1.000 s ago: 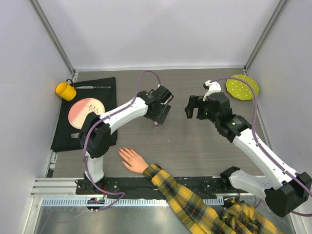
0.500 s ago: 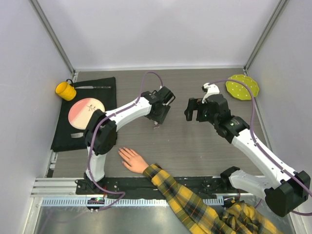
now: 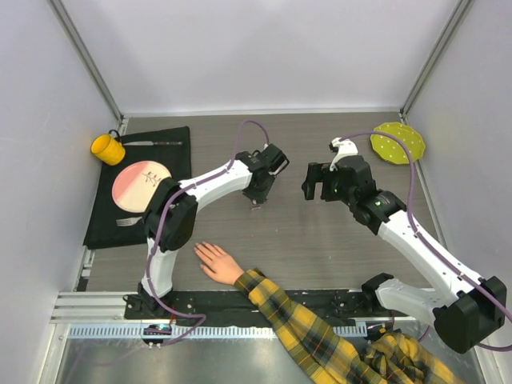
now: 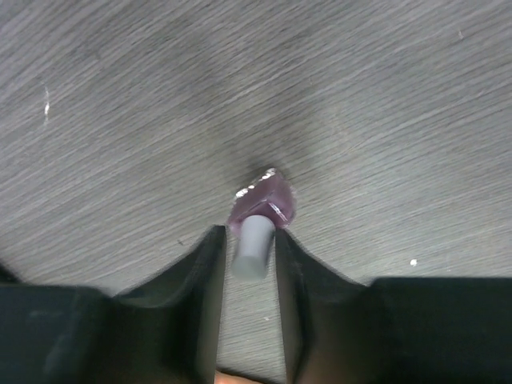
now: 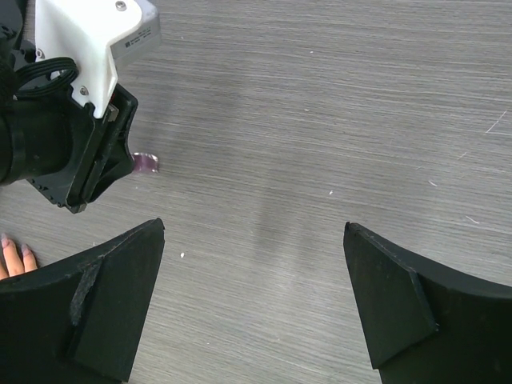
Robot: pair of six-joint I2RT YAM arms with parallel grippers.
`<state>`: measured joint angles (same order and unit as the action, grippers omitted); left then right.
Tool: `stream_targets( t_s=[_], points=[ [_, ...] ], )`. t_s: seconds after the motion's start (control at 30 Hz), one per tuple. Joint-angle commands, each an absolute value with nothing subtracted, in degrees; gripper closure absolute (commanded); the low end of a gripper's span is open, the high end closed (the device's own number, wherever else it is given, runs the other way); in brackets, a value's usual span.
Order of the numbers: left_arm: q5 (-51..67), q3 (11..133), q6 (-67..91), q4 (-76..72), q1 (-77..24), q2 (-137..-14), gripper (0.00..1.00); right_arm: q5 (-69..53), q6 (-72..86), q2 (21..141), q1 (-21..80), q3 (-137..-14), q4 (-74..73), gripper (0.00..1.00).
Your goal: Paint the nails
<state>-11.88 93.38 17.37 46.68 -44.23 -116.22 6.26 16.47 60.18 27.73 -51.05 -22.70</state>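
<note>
My left gripper has only the bottle's pale grey cap (image 4: 254, 246) between its fingers, so next my right gripper takes the purple body (image 4: 272, 197) before the cap comes off.
A tiny purple bottle (image 4: 266, 198) with a pale grey cap (image 4: 252, 244) stands on the grey table. My left gripper (image 4: 249, 232) reaches down over it, one finger on each side of the cap with only narrow gaps, so it is still open. In the top view this gripper (image 3: 258, 196) hangs mid-table over the bottle (image 3: 256, 206). My right gripper (image 5: 254, 226) stands wide open and holds nothing, to the right of the bottle (image 5: 146, 163). The pale hand (image 3: 218, 262) lies flat near the front edge, in a yellow-black plaid sleeve (image 3: 304, 320). Two of the nails (image 5: 5, 239) show, pinkish.
At the left lies a black mat (image 3: 172, 144) with a pink plate (image 3: 142, 182), a knife (image 3: 152, 143) and a fork. A yellow mug (image 3: 106, 148) sits beside it. A green dotted plate (image 3: 398, 142) is at the back right. Grey walls close in three sides.
My left gripper's jaws have narrowed around the bottle's cap. The right gripper has shifted slightly and stays wide open. The hand has not moved.
</note>
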Motion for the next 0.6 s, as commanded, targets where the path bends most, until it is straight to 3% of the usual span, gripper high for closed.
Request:
stream_targets(
  t_s=[0.0,0.1,0.27,0.47,0.57],
  points=[
    [-10.2,95.9,16.4,45.1,-44.1,-116.1,0.81,5.5,16.9,60.8,27.9,-50.4,-19.6,0.00],
    [-10.2,95.8,15.4,45.5,-44.1,-114.7,1.00,3.6,16.3,61.3,27.9,-49.0,-18.0,0.00],
    [-9.9,96.2,15.6,52.7,-43.6,-107.3,1.00,-8.8,14.9,60.3,28.0,-44.2,-10.3,0.00],
    [-0.4,94.4,17.7,59.4,-42.3,-92.3,1.00,-28.9,13.2,57.0,33.9,-36.0,11.0,0.05],
    [5.0,94.0,19.3,61.6,-41.7,-87.5,1.00,-31.5,11.9,56.8,36.4,-33.8,17.7,0.05]
  ],
)
